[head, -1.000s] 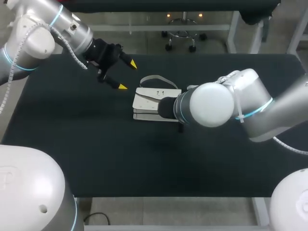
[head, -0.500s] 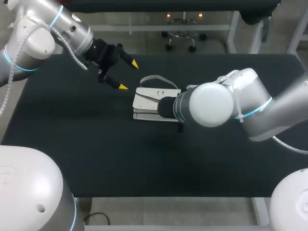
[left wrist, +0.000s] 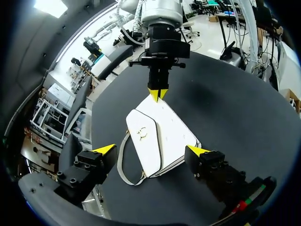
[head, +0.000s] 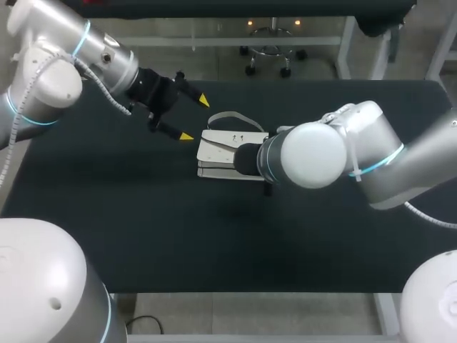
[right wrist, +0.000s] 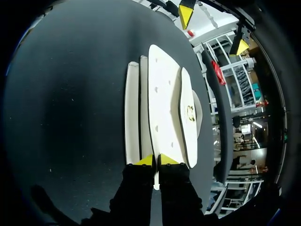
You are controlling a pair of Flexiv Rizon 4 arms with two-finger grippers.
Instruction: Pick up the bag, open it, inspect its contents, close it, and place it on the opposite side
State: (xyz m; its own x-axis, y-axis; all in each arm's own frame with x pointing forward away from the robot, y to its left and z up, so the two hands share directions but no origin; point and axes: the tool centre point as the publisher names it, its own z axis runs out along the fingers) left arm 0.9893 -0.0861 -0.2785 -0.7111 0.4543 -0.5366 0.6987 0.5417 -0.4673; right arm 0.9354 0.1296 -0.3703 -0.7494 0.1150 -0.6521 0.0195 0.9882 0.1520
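Observation:
The bag flap [left wrist: 145, 142] will swing up toward the strap like a stiff board when I lift it, because its dark edge [left wrist: 158, 138] runs smooth and flat.
A flat white bag [head: 221, 148] with a grey strap [head: 228, 116] lies on the black table [head: 143, 229] near its middle. In the right wrist view my right gripper [right wrist: 156, 161] is shut, its yellow tips pinching the thin near edge of the bag [right wrist: 164, 94]. The head view hides that gripper behind my right arm [head: 314, 153]. My left gripper [head: 195, 118] hangs open just left of the bag, apart from it. From the left wrist, the bag [left wrist: 164, 136] with its gold clasp [left wrist: 142, 134] lies ahead of the spread left gripper [left wrist: 150, 149], and the right gripper [left wrist: 157, 94] is at its far edge.
The strap loops loose off the bag's far-left side. Bare black tabletop stretches to the left, the right and the front of the bag. My right arm's bulky wrist hangs over the bag's right end.
My left gripper has shifted a little to the right, closer to the bag, still open. The bag and my right arm stay where they were.

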